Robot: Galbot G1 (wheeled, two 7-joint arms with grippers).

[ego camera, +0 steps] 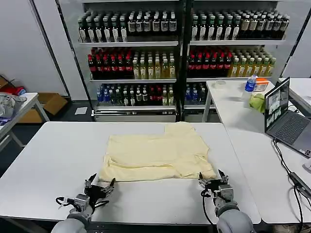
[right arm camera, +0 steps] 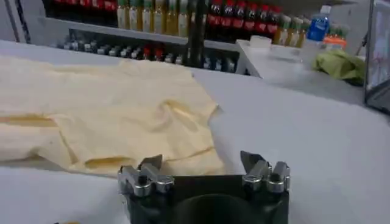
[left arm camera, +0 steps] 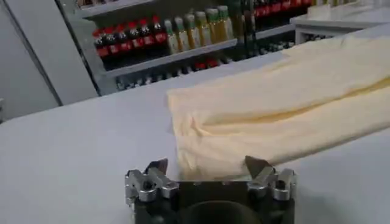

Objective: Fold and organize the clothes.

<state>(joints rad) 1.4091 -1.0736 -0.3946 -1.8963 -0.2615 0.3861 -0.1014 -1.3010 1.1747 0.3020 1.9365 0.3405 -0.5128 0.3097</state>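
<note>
Only a plain side (ego camera: 143, 148) of the pale yellow T-shirt (ego camera: 158, 158) is facing up. I should expect a hidden dark print to show when I turn the folded T-shirt over.
The clothes, a pale yellow T-shirt (ego camera: 158, 155), lie partly folded on the white table (ego camera: 58, 155), with one sleeve sticking out toward the far right. My left gripper (ego camera: 99, 186) stands open just short of the shirt's near left corner (left arm camera: 201, 155), holding nothing. My right gripper (ego camera: 214, 181) is open too, at the shirt's near right corner (right arm camera: 201, 161), its fingers straddling the hem's end without gripping it. The left wrist view shows the left gripper (left arm camera: 207, 167) low over the table. The right gripper (right arm camera: 201, 163) shows in the right wrist view.
A second white table (ego camera: 252, 145) adjoins on the right with an open laptop (ego camera: 284, 119), a cable, a yellow-green cloth (ego camera: 257, 102) and a water bottle (ego camera: 250, 83). Shelves of bottles (ego camera: 180, 53) stand behind. A side table with a grey-white cloth heap (ego camera: 7, 104) is at far left.
</note>
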